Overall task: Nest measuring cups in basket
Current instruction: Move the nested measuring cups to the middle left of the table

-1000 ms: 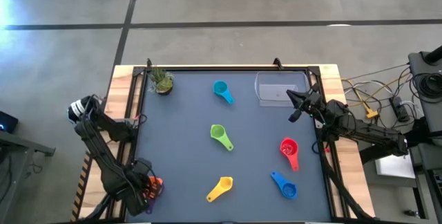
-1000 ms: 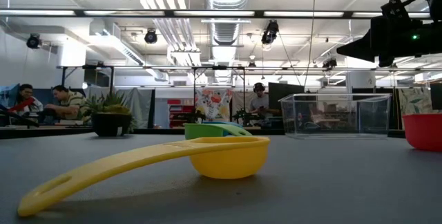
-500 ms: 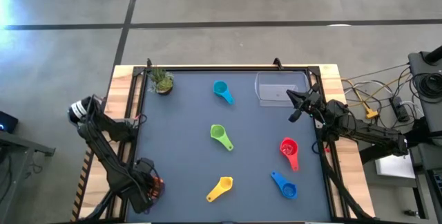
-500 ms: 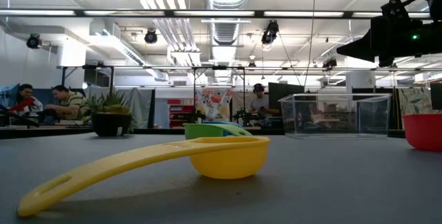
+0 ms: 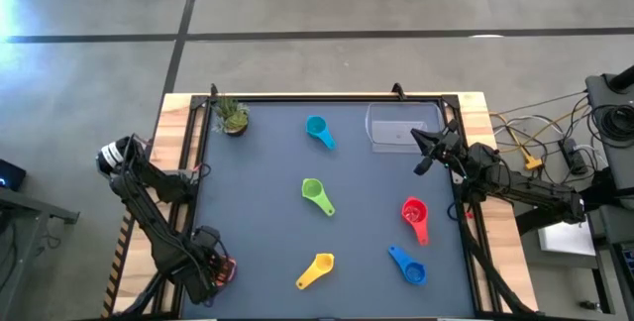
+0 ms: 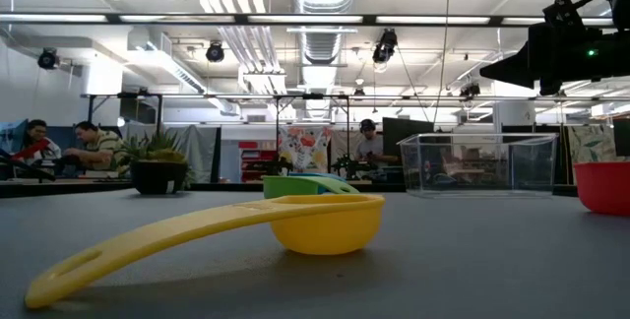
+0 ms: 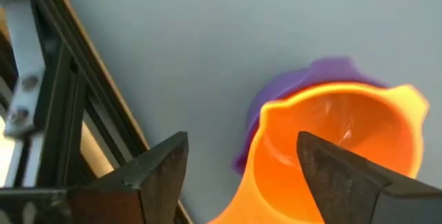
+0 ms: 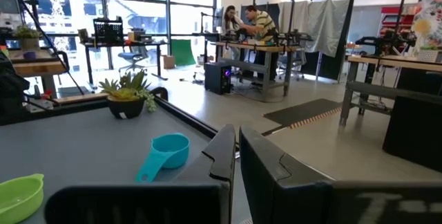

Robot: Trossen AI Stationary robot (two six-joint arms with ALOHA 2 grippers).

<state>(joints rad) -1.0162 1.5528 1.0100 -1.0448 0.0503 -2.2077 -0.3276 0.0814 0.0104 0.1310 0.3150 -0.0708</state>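
Next, I pinch the nested orange and purple cups [image 7: 338,124] with my left gripper and move both beside the green cup, since they sit close to the frame rail.
At the table's near left corner my left gripper [image 5: 213,269] [image 7: 242,141] stands open over the orange measuring cup [image 7: 338,127], which sits in the purple one [image 7: 331,68]. Its fingers stand on either side of the orange cup's bowl wall. The teal [image 5: 318,130], green [image 5: 316,195], red [image 5: 415,215], blue [image 5: 407,265] and yellow [image 5: 317,270] cups lie apart on the grey mat. The clear basket [image 5: 391,128] stands at the far right. My right gripper [image 5: 424,153] [image 8: 236,162] hovers shut at the basket's near right corner, holding nothing. My left gripper points down at the orange cup near where its handle joins the bowl [image 7: 276,175]. One finger [image 7: 331,175] shows in front of the cup's wall; whether it touches the cup, I cannot tell. The cup rests in the purple cup on the mat.
A small potted plant [image 5: 233,116] stands in the far left corner. A black frame rail [image 7: 76,106] runs along the mat's left edge close to my left gripper. Open mat lies between the scattered cups. People sit at desks in the room beyond.
My left gripper has opened and come down a little, staying over the orange cup.
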